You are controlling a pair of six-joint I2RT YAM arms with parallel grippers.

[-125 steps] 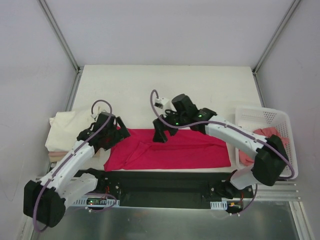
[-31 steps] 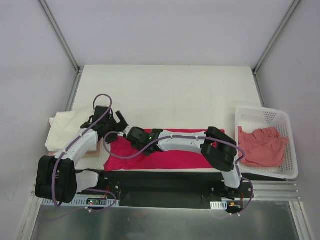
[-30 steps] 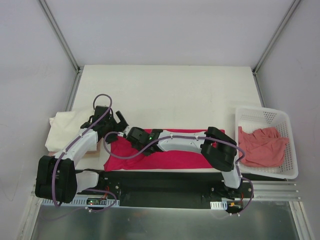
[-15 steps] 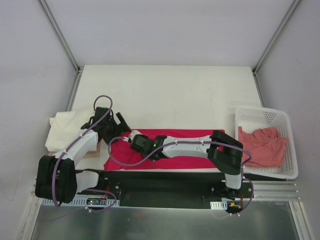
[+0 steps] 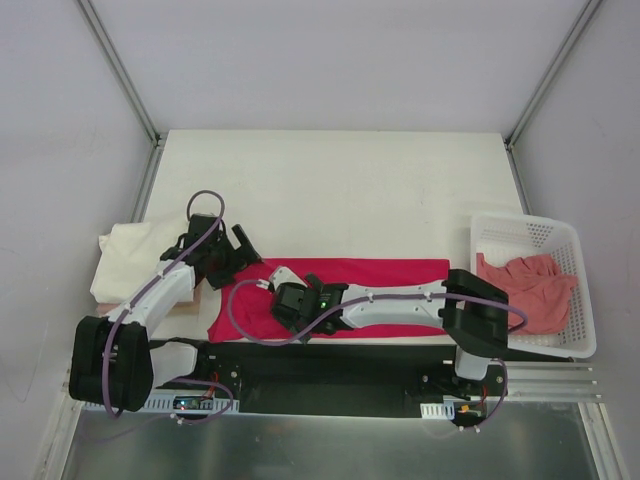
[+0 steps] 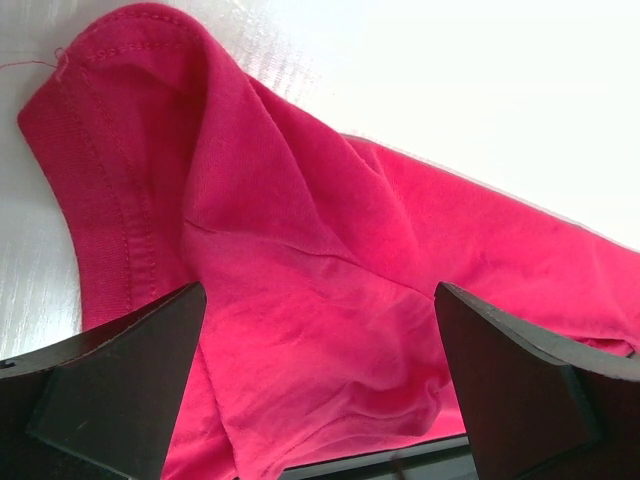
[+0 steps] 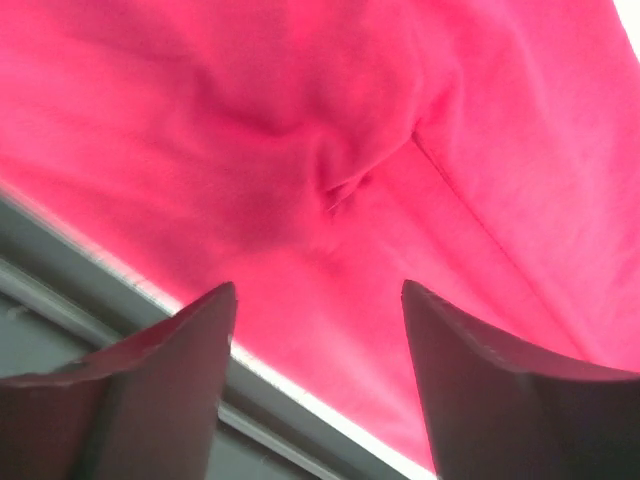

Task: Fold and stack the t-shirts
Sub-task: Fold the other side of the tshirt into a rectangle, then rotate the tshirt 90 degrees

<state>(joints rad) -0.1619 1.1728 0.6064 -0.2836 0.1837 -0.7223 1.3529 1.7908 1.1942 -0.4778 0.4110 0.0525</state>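
Note:
My left gripper has the crimson-pink t-shirt's long strip [image 5: 385,271] to turn. It lies along the table's near edge, so I should swing its collar end [image 5: 222,318] to the table's far side before folding.
The bright crimson-pink t-shirt [image 5: 390,272] lies folded in a long strip along the table's near edge. My left gripper [image 5: 237,252] is open over its far left corner; in the left wrist view the shirt [image 6: 300,250] with its stitched hem fills the gap between the open gripper [image 6: 320,400]. My right gripper [image 5: 285,314] is open and low over the shirt's near left part, with its arm stretched across the shirt. The right wrist view shows wrinkled crimson cloth [image 7: 330,150] between the open gripper [image 7: 320,390]. The cream-white t-shirt [image 5: 130,255] lies folded at the left. The salmon-pink t-shirt [image 5: 530,290] lies in the basket.
A white mesh basket [image 5: 520,222] stands at the right edge of the table. The black base rail [image 5: 330,365] runs just below the shirt's near edge and also shows in the right wrist view [image 7: 60,320]. The white table [image 5: 330,180] extends beyond the shirt.
My right gripper has moved left and towards the near edge over the crimson shirt, its arm now lying along the shirt. The left gripper has hardly moved.

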